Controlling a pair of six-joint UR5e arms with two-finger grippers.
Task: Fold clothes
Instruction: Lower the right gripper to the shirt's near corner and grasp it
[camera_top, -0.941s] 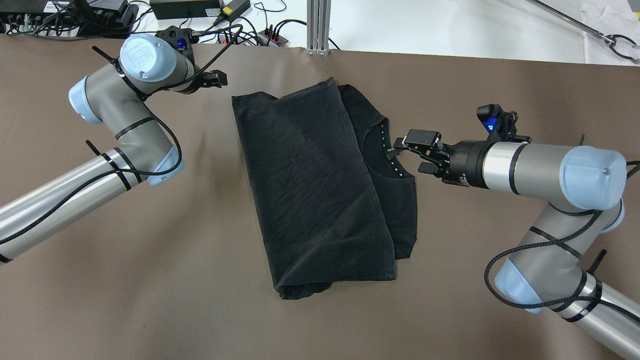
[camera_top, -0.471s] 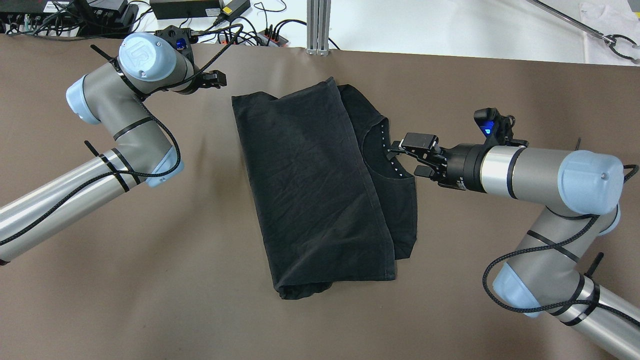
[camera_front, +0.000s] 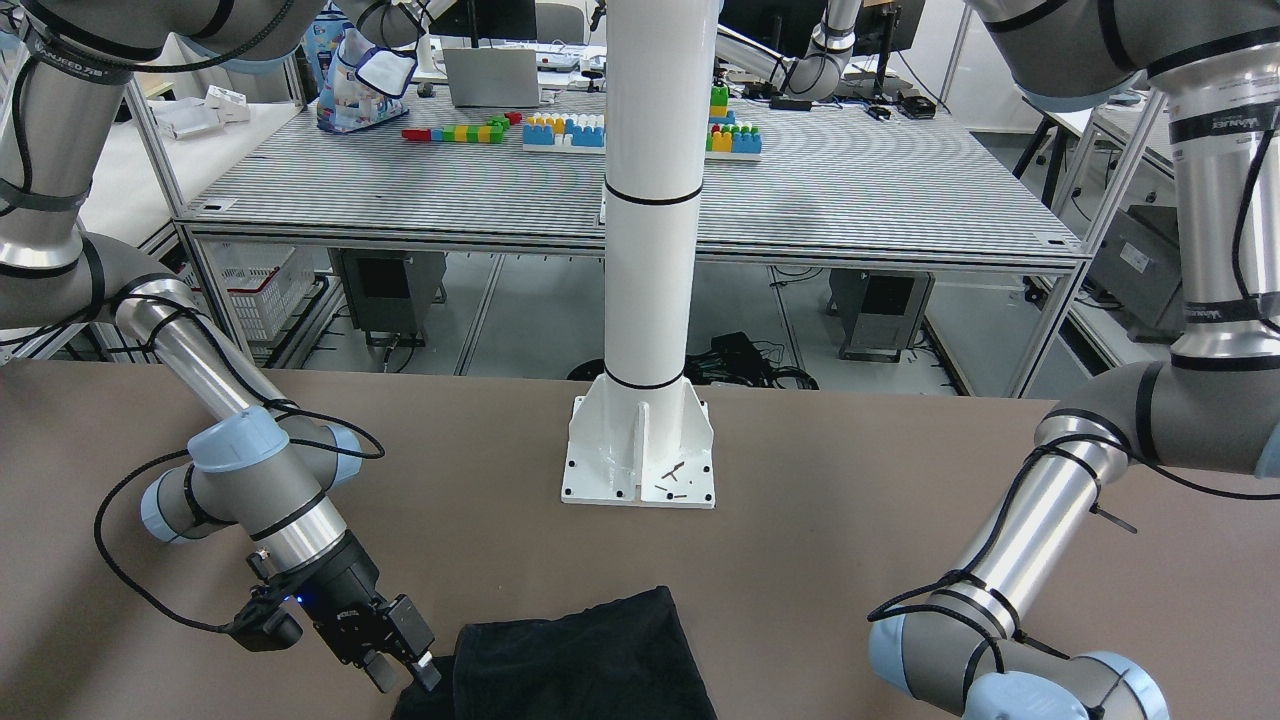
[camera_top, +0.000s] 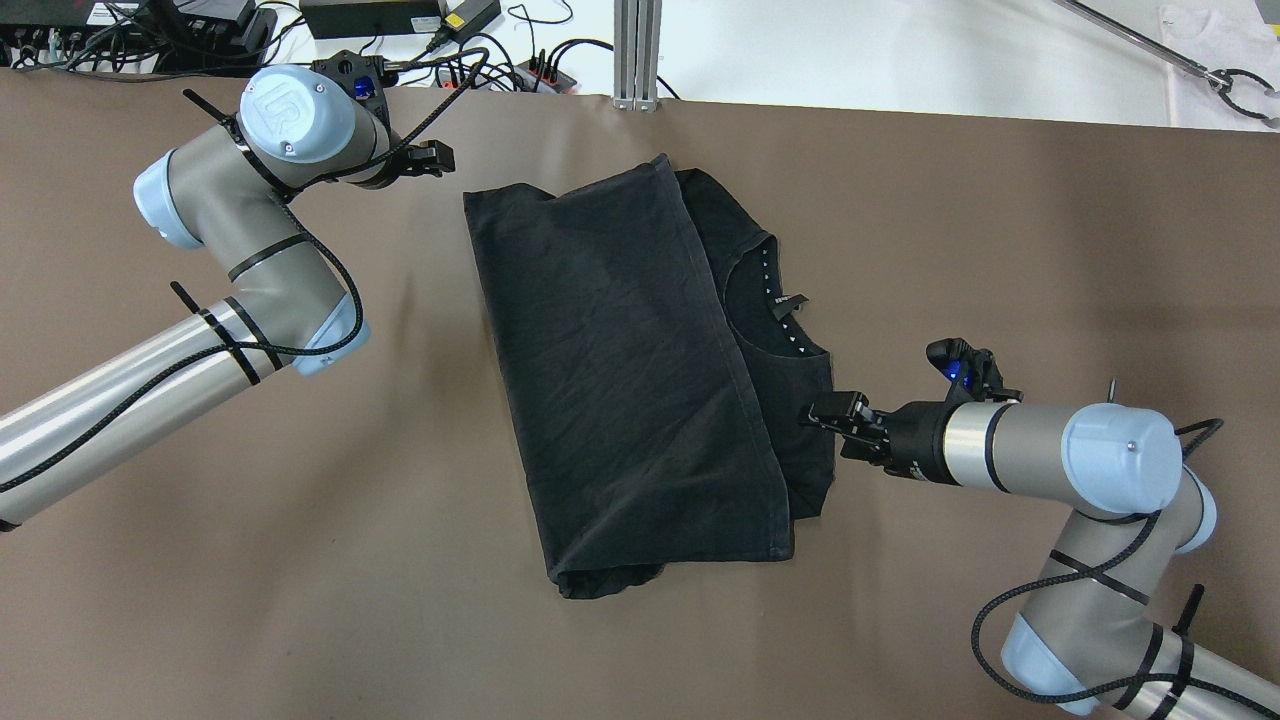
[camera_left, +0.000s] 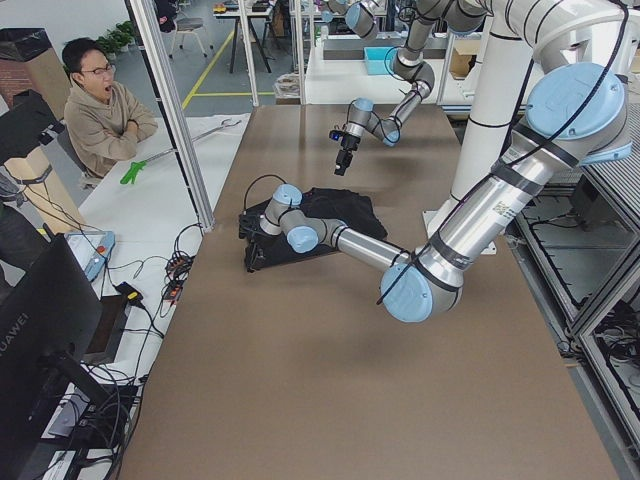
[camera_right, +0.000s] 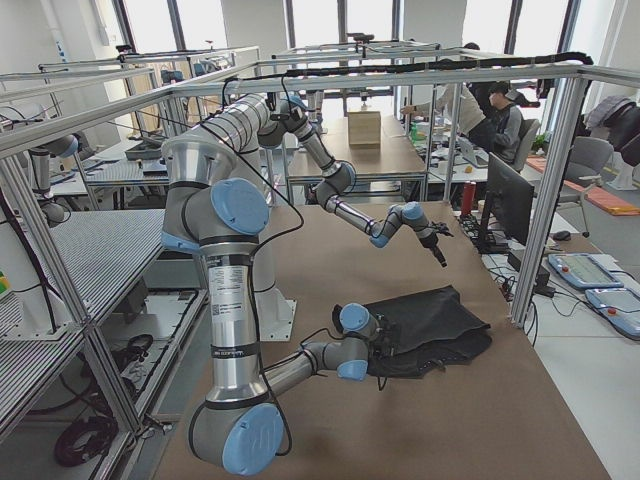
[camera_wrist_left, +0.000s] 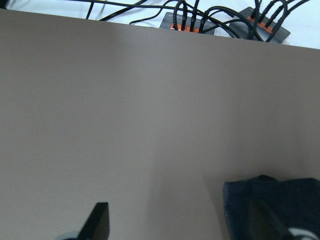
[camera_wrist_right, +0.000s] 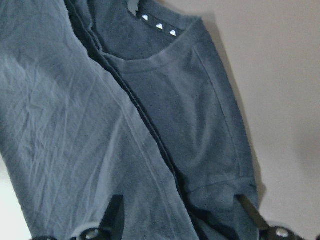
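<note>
My gripper will bunch up both layers and bring them along together when it pulls the shirt's corner, because the shirt's folded edge (camera_wrist_right: 162, 180) lies over the sleeve at the shirt's corner (camera_front: 453, 664).
The clothes, one black garment (camera_top: 630, 370), lie folded on the brown table, with the collar and its white marks (camera_top: 785, 320) showing at the right. My right gripper (camera_top: 815, 413) is at the garment's right edge by the sleeve. It is open, and the right wrist view shows its fingers (camera_wrist_right: 116, 215) spread over the sleeve hem (camera_wrist_right: 220, 180). My left gripper (camera_top: 440, 157) hovers just off the garment's far-left corner (camera_wrist_left: 270, 200), open and holding nothing. The front-facing view shows the right gripper (camera_front: 410, 668) beside the garment (camera_front: 580, 655).
The white pillar's base plate (camera_front: 640, 455) is bolted to the table on the robot's side of the garment. Power strips and cables (camera_top: 480, 65) and an aluminium post (camera_top: 637, 50) line the far edge. A person (camera_left: 100, 110) sits beyond that edge. Bare table (camera_top: 300, 560) surrounds the garment.
My right gripper has moved from the collar back toward the robot along the garment's right edge, to the sleeve, and its wrist has turned. The left arm has stayed put.
</note>
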